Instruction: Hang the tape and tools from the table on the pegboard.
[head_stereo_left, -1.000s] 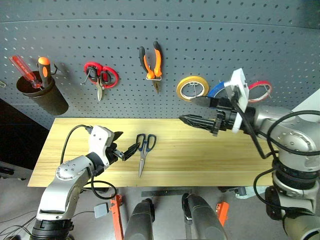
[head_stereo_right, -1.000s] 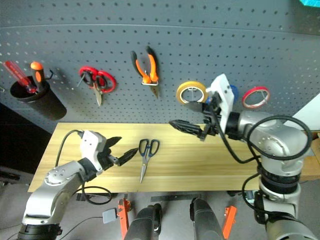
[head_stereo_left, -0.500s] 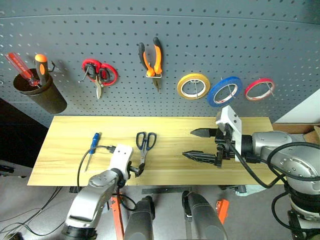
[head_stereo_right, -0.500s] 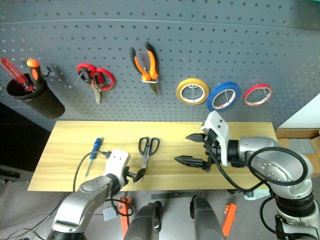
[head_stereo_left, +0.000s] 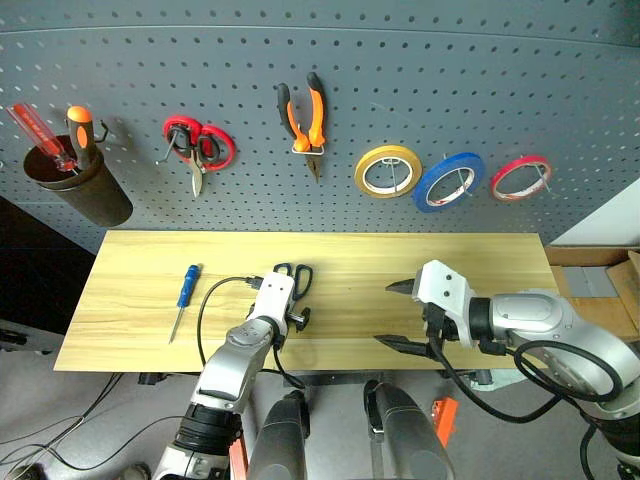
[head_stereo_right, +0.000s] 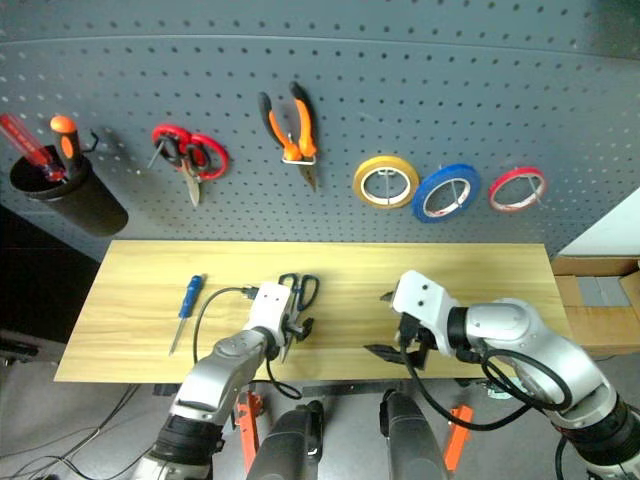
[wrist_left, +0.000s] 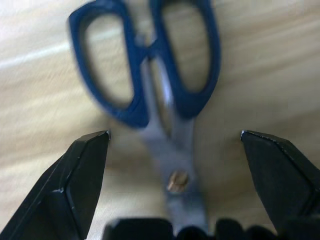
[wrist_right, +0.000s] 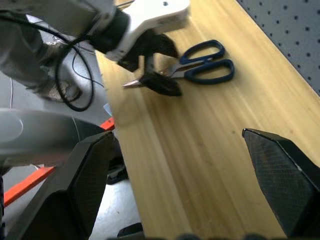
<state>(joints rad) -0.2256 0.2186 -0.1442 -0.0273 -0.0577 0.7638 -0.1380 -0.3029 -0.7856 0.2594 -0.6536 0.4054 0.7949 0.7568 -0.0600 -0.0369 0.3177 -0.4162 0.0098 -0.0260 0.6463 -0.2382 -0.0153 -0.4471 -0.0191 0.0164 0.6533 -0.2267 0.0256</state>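
Observation:
The dark-handled scissors (head_stereo_left: 301, 278) will stay almost closed, with their handles sticking out in front, when I lift them, because my left gripper's fingers are on both sides of the pivot (wrist_left: 177, 181).
The dark-handled scissors (head_stereo_left: 297, 275) lie on the table (head_stereo_left: 130, 270), handles toward the pegboard (head_stereo_left: 450, 80). My left gripper (head_stereo_left: 287, 322) is low over their blades, open, one finger (wrist_left: 82, 172) on each side of the pivot and nothing gripped. The blue screwdriver (head_stereo_left: 183, 296) lies further left on the table. The blue tape (head_stereo_left: 449, 181) and the orange pliers (head_stereo_left: 303, 115) hang on the pegboard. My right gripper (head_stereo_left: 385, 314) hovers open and empty over the table's front right part, pointing left toward the scissors (wrist_right: 205, 62).
A dark cup (head_stereo_left: 80, 190) at the pegboard's left holds red and orange screwdrivers. Red scissors (head_stereo_left: 198, 148), a yellow roll (head_stereo_left: 386, 171) and a red roll (head_stereo_left: 520, 176) hang there too. Cardboard boxes (head_stereo_left: 600, 275) sit past the table's right end.
My left gripper moved right and down from beside the scissors to straddle them. My right gripper dropped from the pegboard by the blue tape to the table's front. Both stayed open.

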